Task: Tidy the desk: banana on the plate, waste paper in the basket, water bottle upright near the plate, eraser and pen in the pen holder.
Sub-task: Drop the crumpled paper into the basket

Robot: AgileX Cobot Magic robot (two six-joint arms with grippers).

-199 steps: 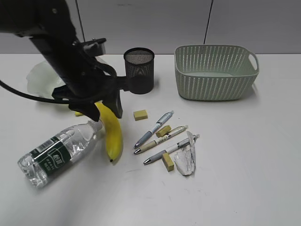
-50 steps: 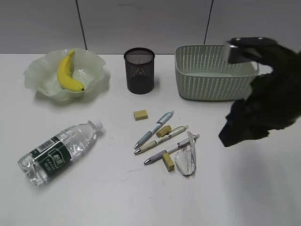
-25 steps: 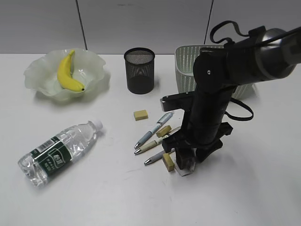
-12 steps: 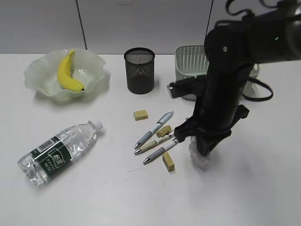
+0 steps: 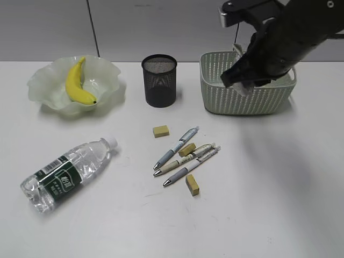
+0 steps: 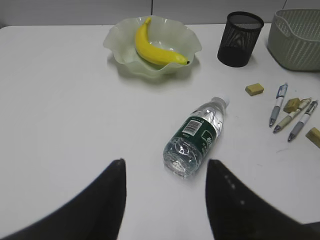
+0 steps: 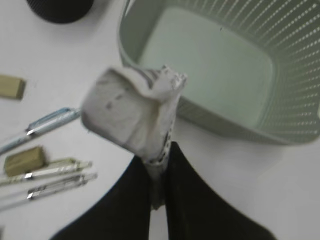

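Note:
My right gripper should continue past the basket's near rim, where the waste paper [image 5: 244, 88] hangs, and let go beyond it, since the basket's inside [image 5: 216, 71] is open there.
My right gripper [image 7: 159, 150] [image 5: 240, 86] is shut on the waste paper [image 7: 131, 111] and holds it in the air over the near left rim of the sage-green basket [image 5: 247, 99] [image 7: 220, 125]. The banana [image 5: 78, 81] [image 6: 152, 44] lies in the pale-green plate [image 5: 110, 75] [image 6: 117, 42]. The water bottle [image 5: 67, 173] [image 6: 196, 135] lies on its side on the desk [image 5: 279, 204]. Three pens [image 5: 185, 153] and three erasers [image 5: 160, 131] lie at the middle. The black pen holder [image 5: 159, 80] stands at the back. My left gripper [image 6: 165, 172] is open and empty, above the desk short of the bottle.
A grey wall [image 5: 161, 27] runs behind the desk. The pen holder stands between the plate and the basket. The left arm does not show in the exterior view.
My right gripper came down beside the pens, shut on the waste paper, lifted it and carried it back and up to the basket's rim. The paper is gone from the desk.

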